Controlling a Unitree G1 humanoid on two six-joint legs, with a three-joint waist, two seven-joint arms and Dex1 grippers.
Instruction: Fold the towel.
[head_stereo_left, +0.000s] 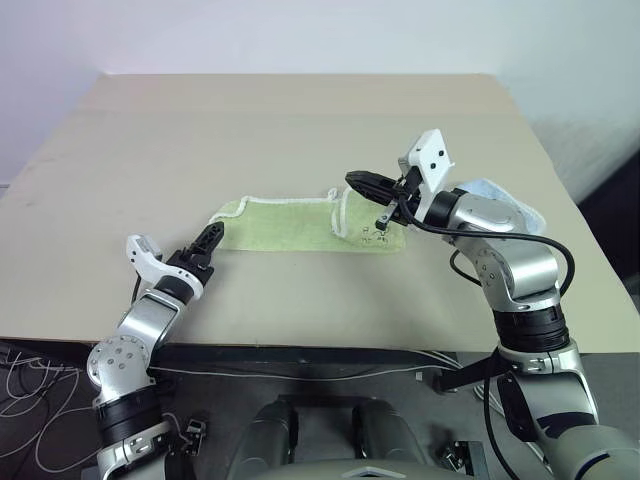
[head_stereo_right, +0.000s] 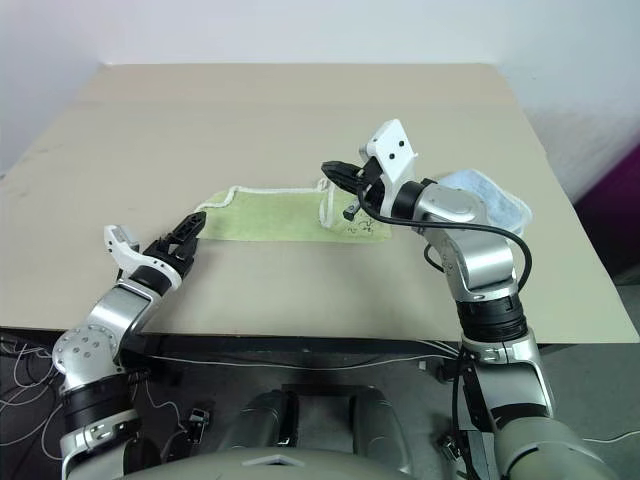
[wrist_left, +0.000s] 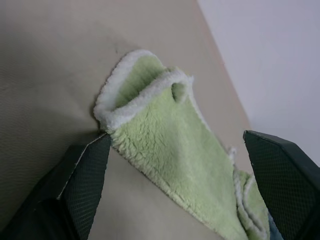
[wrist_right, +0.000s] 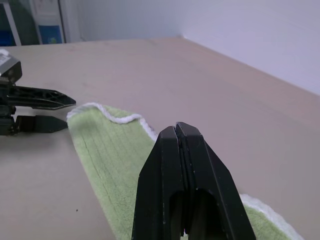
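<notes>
The towel's open end (head_stereo_left: 229, 222) will cover the motif when I fold it over, because the motif flap (head_stereo_left: 366, 225) is shorter than the flat part of the towel beside it.
The light green towel (head_stereo_left: 295, 226) lies on the table as a long folded strip with white trim and a small embroidered motif (head_stereo_left: 375, 238) at its right end. My left gripper (head_stereo_left: 212, 237) is open and low at the strip's left end. In the left wrist view its fingers (wrist_left: 90, 165) straddle the rolled-up corner of the towel (wrist_left: 160, 130) without closing on it. My right gripper (head_stereo_left: 352, 181) is shut on nothing and hovers above the towel's right part, pointing left. The right wrist view shows its fingertips (wrist_right: 170, 165) pressed together over the towel (wrist_right: 107, 160), with the left gripper (wrist_right: 69, 113) beyond.
A light blue cloth (head_stereo_left: 515, 207) lies on the table behind my right forearm. The tan table (head_stereo_left: 300, 120) stretches bare beyond the towel. Its front edge (head_stereo_left: 300, 342) runs just below my left gripper.
</notes>
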